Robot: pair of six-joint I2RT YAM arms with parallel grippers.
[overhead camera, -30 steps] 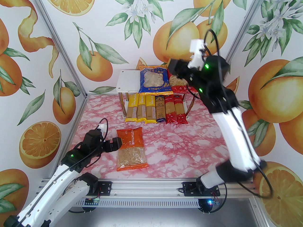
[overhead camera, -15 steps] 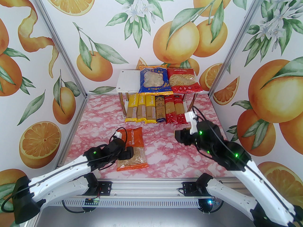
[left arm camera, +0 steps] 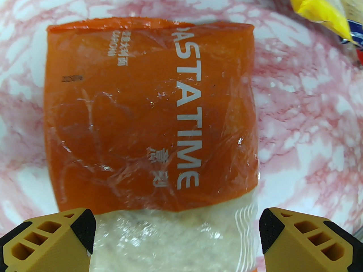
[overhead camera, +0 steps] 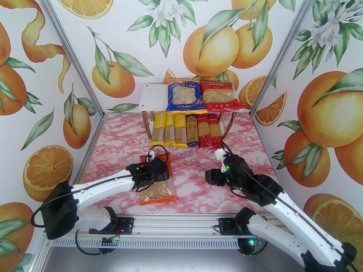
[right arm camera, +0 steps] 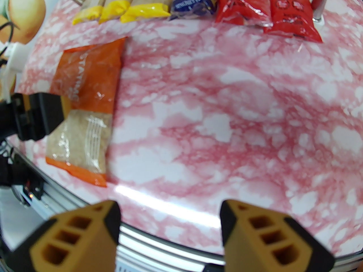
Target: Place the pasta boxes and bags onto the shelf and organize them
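Observation:
The open fingers of my left gripper line up with both long edges of the orange pasta bag, so they should keep going down and close across the bag's middle.
An orange pasta bag (overhead camera: 157, 192) (left arm camera: 147, 118) (right arm camera: 85, 103) lies flat on the pink marbled table. My left gripper (overhead camera: 163, 172) (left arm camera: 175, 228) hovers over its middle, open wide, one finger near each long edge. My right gripper (overhead camera: 209, 177) (right arm camera: 170, 217) is low over bare table to the right of the bag, open with nothing between its fingers. On the shelf (overhead camera: 150, 101), a blue bag (overhead camera: 183, 96) and a red bag (overhead camera: 219, 95) lie on the top board. Under it lie three yellow spaghetti packs (overhead camera: 169, 129), a dark blue one (overhead camera: 192, 132) and two red ones (overhead camera: 210, 130).
The left part of the shelf's top board is bare white. Aluminium frame posts (overhead camera: 88, 95) and orange-patterned walls close in the table on three sides. A metal rail (overhead camera: 175, 227) runs along the near edge between the arm bases.
My right arm has come back from the red bag on the top board, leaving it there, and dropped low over the table. My left arm has swung over the orange bag.

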